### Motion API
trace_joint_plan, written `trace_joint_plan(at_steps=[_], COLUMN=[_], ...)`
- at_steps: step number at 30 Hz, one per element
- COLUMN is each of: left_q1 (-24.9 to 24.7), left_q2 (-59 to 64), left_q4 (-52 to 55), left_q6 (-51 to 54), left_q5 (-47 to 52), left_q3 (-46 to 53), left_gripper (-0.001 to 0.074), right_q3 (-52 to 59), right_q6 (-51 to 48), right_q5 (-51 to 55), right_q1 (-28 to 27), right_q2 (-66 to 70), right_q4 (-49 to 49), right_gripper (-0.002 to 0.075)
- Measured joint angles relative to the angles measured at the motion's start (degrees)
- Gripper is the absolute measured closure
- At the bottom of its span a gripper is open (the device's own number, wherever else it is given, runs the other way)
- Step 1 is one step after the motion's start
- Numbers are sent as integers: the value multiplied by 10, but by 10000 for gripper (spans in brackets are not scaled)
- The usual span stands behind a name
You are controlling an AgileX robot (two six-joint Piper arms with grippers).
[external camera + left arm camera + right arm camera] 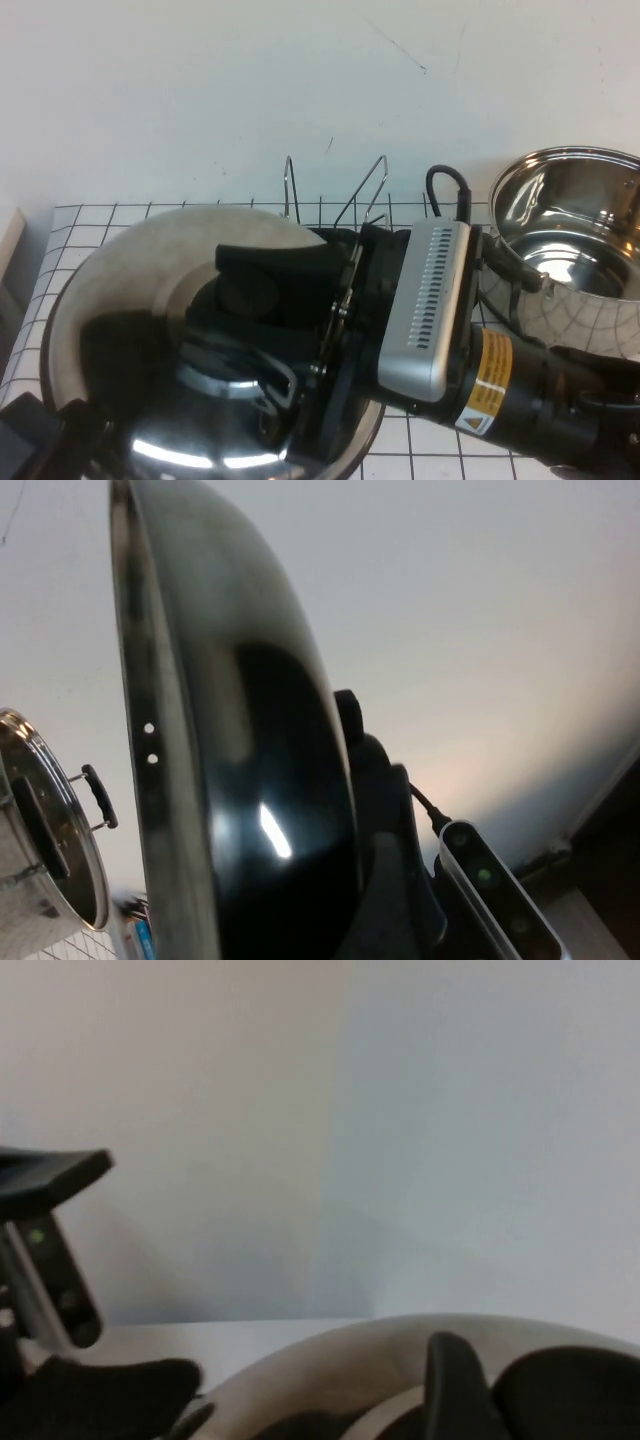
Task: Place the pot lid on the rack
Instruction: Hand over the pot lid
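Observation:
My right gripper is in front of the rack, on the pot lid's black knob. It should open and move back only once my left gripper, still open now, has closed on the lid's rim.
The pot lid, a shiny steel dome, is held up off the table, tilted toward the high camera. My right gripper reaches in from the lower right and is shut on the lid's black knob. One of its fingers lies beside the knob in the right wrist view. My left gripper is at the lid's lower left rim. The left wrist view shows the lid edge-on. Two wire loops of the rack rise behind the lid; its tray is hidden.
The deep steel pot stands at the right on the checked mat, and also shows in the left wrist view. The right arm's silver camera housing sits between lid and pot.

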Motion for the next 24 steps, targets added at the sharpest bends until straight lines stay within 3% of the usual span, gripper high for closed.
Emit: trace_joint_plan(at_steps=[5, 9, 24], left_q1=[0, 0, 0], left_q2=[0, 0, 0], left_q4=[9, 43, 71], left_q6=[-4, -8, -40], left_q5=[-11, -21, 53], left_q3=[0, 0, 0], left_gripper=[246, 234, 203], right_q3=[0, -1, -1], right_q6=[-50, -34, 48], right_q5=[-3, -3, -3], right_q1=[0, 0, 8], right_q2=[0, 0, 0], right_q4=[109, 167, 30], right_gripper=[387, 387, 387])
